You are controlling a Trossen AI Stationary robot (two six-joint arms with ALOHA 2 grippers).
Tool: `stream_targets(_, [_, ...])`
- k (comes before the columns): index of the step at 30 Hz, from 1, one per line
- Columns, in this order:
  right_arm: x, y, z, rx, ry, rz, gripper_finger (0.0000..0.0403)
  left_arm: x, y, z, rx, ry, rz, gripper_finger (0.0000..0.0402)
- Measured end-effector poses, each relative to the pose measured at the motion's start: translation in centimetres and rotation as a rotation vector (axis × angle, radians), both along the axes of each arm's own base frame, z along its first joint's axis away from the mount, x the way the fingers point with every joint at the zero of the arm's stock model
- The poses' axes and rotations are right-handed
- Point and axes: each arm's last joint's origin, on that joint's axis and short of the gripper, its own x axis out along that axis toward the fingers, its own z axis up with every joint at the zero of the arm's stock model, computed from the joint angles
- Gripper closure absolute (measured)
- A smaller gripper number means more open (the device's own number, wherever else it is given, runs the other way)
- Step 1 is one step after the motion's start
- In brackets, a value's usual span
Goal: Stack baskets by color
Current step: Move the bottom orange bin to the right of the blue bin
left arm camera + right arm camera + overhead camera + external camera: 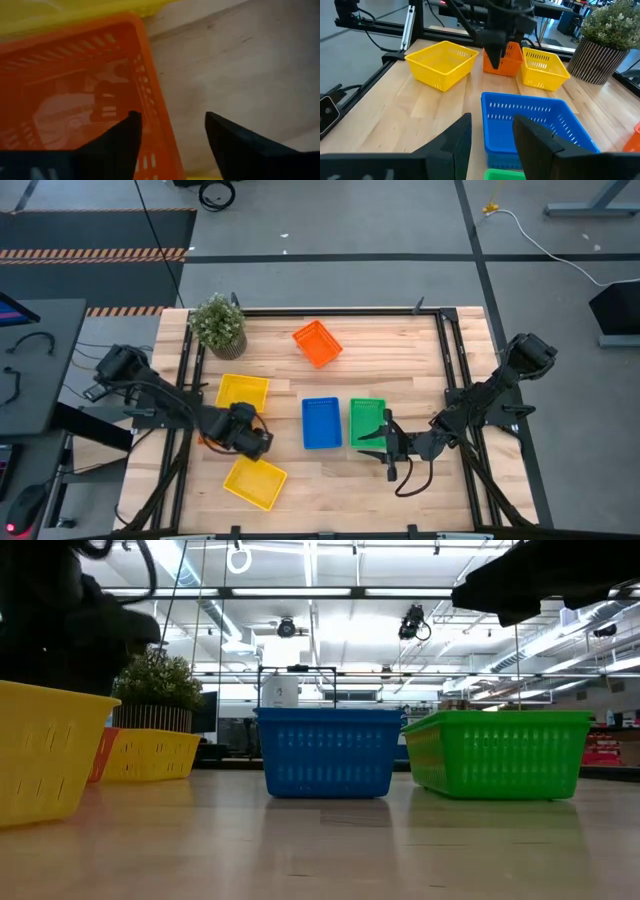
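The orange basket (505,66) fits tightly between the yellow baskets. My left gripper should lift it out and put it next to the blue basket before stacking.
My left gripper (170,122) is open and points down over an orange basket (65,90) that stands between two yellow baskets (442,62) (545,67). One finger (131,125) is inside the basket and the other (220,127) outside, on either side of its side wall (155,107); I see no contact. A second orange basket (317,343) lies tilted at the far middle. My right gripper (492,130) is open, nearly level, at the near edge of the green basket (367,423) and facing the blue basket (530,120). All the baskets rest on their bottoms.
A potted plant (218,325) stands at the far left corner. Black frame rails (455,370) run along the table's sides and far edge. Bare wood lies at the near middle, in front of the blue basket (321,423) and the green one.
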Motion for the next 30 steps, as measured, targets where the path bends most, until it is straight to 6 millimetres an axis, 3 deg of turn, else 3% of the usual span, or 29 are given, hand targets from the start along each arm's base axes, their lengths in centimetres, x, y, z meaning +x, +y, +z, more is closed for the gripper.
stream_targets(7, [0.0, 0.0, 0.0, 0.007, -0.003, 0.000, 0.0254, 0.5, 0.2, -0.8, -0.073, 0.088, -0.072, 0.0304])
stream_targets(11, [0.0, 0.0, 0.1, 0.008, -0.006, 0.000, 0.0254, 1.0, -0.6, 0.9, -0.097, 0.095, -0.145, 0.0384])
stream_targets(15, [0.0, 0.0, 0.1, 0.008, -0.006, 0.000, 0.0254, 1.8, -1.8, 4.3, -0.133, 0.090, -0.239, 0.0390])
stream_targets(23, [0.0, 0.0, 0.1, 0.008, -0.006, 0.000, 0.0254, 2.7, -4.7, 13.9, -0.122, -0.056, -0.551, 0.0396])
stream_targets(26, [0.0, 0.0, 0.1, 0.009, -0.006, 0.000, 0.0254, 2.8, -4.7, 15.4, 0.041, -0.089, -0.710, 0.0396])
stream_targets(30, [0.0, 0.0, 0.1, 0.009, -0.006, 0.000, 0.0254, 3.0, -4.5, 14.7, 0.240, -0.039, -1.000, 0.0396])
